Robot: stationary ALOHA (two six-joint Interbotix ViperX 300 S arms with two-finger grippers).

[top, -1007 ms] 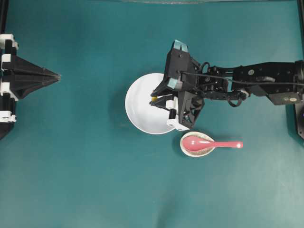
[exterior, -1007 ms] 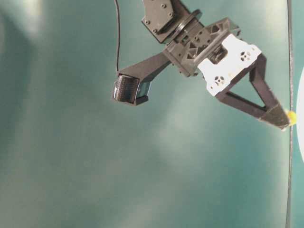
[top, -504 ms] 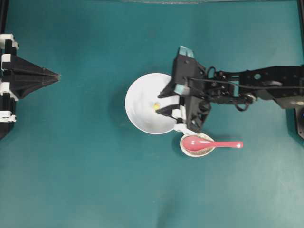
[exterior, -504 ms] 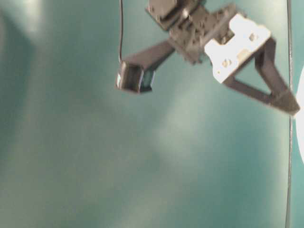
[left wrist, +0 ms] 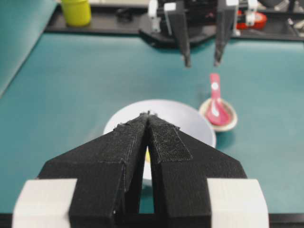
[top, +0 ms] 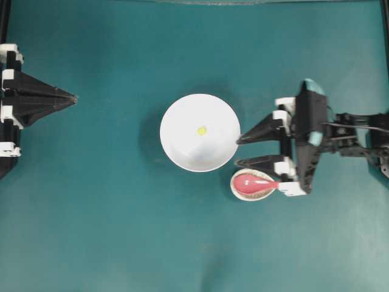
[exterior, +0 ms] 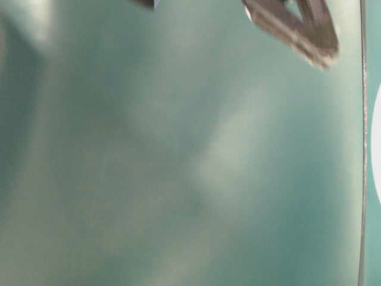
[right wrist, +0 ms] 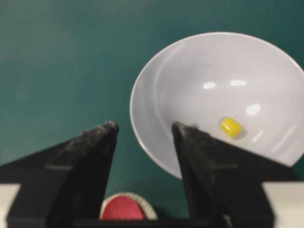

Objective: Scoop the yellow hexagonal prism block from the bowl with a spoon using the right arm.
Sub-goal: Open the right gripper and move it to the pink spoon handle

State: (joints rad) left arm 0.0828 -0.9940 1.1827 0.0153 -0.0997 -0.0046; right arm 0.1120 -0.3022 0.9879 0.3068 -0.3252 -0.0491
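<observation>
The spoon's handle (left wrist: 215, 91) sticks out free of the spoon rest, in line with the robot's open right gripper, so the robot should keep lowering back until that gripper's fingers straddle the handle (left wrist: 214, 79).
The tiny yellow hexagonal prism block (top: 201, 130) (right wrist: 231, 127) lies alone inside the white bowl (top: 182, 146) (right wrist: 190, 76) at the table's middle. My right gripper (top: 237, 152) (right wrist: 145, 127) is open and empty, its fingertips just off the bowl's right rim. The pink-red spoon (top: 250, 183) (left wrist: 217, 107) rests with its scoop in a small beige spoon rest (top: 254, 195); the right gripper's base covers most of its handle. At the far left my left gripper (top: 73, 97) (left wrist: 148, 115) stays shut and holds nothing.
In the table-level view, only blurred right fingers (exterior: 309, 36) and a sliver of the bowl (exterior: 377, 149) show. In the left wrist view, a yellow cup (left wrist: 76, 10) stands on the far table edge to the left of the right arm's base. Teal tabletop surrounds the bowl.
My right gripper opened over the bowl and the yellow block dropped into it. The gripper then drew back to the right, out of the bowl, to above the spoon's handle.
</observation>
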